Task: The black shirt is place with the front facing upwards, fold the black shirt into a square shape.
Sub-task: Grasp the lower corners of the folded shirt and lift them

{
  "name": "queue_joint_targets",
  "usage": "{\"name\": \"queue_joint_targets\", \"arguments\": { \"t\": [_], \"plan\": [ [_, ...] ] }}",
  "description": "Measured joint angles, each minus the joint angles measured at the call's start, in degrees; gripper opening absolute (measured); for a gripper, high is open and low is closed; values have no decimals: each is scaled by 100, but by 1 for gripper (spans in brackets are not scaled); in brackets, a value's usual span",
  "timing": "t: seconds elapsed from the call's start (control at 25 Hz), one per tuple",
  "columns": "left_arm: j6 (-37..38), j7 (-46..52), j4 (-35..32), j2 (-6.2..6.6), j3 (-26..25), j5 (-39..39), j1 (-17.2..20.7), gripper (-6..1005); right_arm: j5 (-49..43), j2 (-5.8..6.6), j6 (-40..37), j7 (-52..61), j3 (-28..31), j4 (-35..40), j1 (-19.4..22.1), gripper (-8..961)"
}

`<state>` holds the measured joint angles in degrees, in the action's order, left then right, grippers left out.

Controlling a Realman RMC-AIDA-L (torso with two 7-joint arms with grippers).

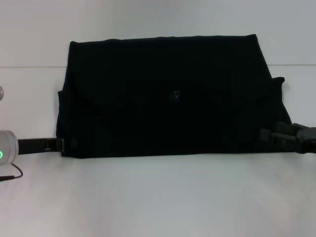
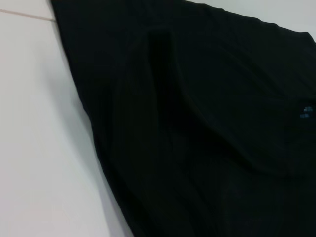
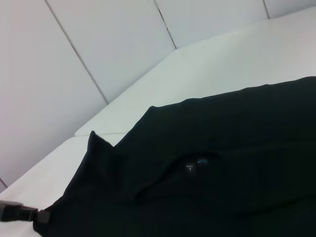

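The shirt lies under my right gripper's fingers, which reach well inside the shirt's side edge (image 1: 287,112). So my right gripper should move back and grab the shirt's near corner (image 1: 290,150) at its edge.
The black shirt (image 1: 163,98) lies flat on the white table, folded into a wide rectangle, with its small blue neck label (image 1: 176,95) showing near the middle. My left gripper (image 1: 60,144) sits low at the shirt's near left corner, touching the cloth. At the near right corner my right gripper (image 1: 272,135) hovers over the shirt's edge. In the left wrist view the shirt (image 2: 197,128) fills most of the picture, with the label (image 2: 307,112) at one side. The right wrist view shows the shirt (image 3: 222,168), its label (image 3: 196,164) and the left gripper (image 3: 29,214) at the far corner.
The white table (image 1: 158,197) spreads bare in front of the shirt and along both sides. A seam in the tabletop runs beneath the shirt. My left arm's grey wrist with a green light (image 1: 6,150) is at the left edge.
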<state>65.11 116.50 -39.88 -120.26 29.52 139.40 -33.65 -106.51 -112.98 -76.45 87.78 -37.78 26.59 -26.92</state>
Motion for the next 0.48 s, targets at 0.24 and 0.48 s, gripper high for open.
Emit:
{"name": "queue_joint_targets", "arguments": {
  "t": [0.24, 0.48],
  "plan": [
    [103, -4, -53, 3, -13, 0, -10, 44, -233, 257, -19, 1712, 16, 802, 44, 924],
    [234, -22, -92, 13, -50, -27, -10, 45, -1674, 610, -12, 4168, 18, 1701, -322, 924]
  ]
}}
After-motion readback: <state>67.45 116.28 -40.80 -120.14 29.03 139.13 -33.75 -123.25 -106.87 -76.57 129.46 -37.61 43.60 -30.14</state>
